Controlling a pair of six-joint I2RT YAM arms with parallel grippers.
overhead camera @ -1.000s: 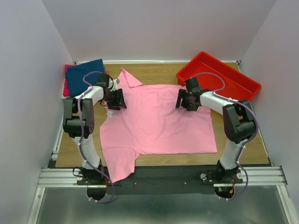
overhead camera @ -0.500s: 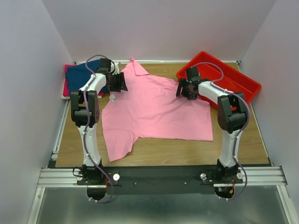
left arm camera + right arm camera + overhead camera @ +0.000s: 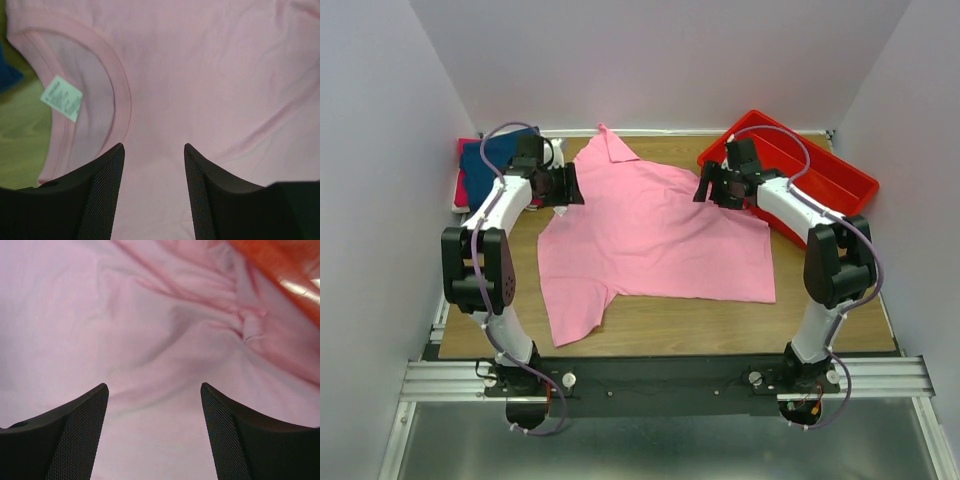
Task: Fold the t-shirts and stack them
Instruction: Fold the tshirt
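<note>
Next, I push the pink t-shirt outward with my grippers before my left gripper grabs the sleeve's corner [image 3: 557,341], because the pink t-shirt's near sleeve [image 3: 577,315] is close to the table's near edge.
A light pink t-shirt [image 3: 655,235] lies spread on the wooden table, collar at the left, one sleeve at the back and one toward the near edge. My left gripper [image 3: 570,185] hovers open over the collar end; the left wrist view shows the pink cloth [image 3: 210,75], the neckband and a white label [image 3: 61,98] between and beyond the open jaws [image 3: 154,150]. My right gripper [image 3: 705,190] is open over the shirt's bunched far right edge [image 3: 150,330], with nothing held between its fingertips [image 3: 154,387]. A folded navy t-shirt [image 3: 485,165] lies on a stack at the back left.
A red plastic tray [image 3: 820,170] stands at the back right, its rim touching the shirt's edge and showing in the right wrist view [image 3: 280,265]. Red-magenta and white cloth edges [image 3: 461,190] show under the navy shirt. Walls enclose the table on three sides.
The pink shirt was pulled toward the back of the table, off the near edge. Both grippers moved back with it, and both arms' elbows have since swung outward.
</note>
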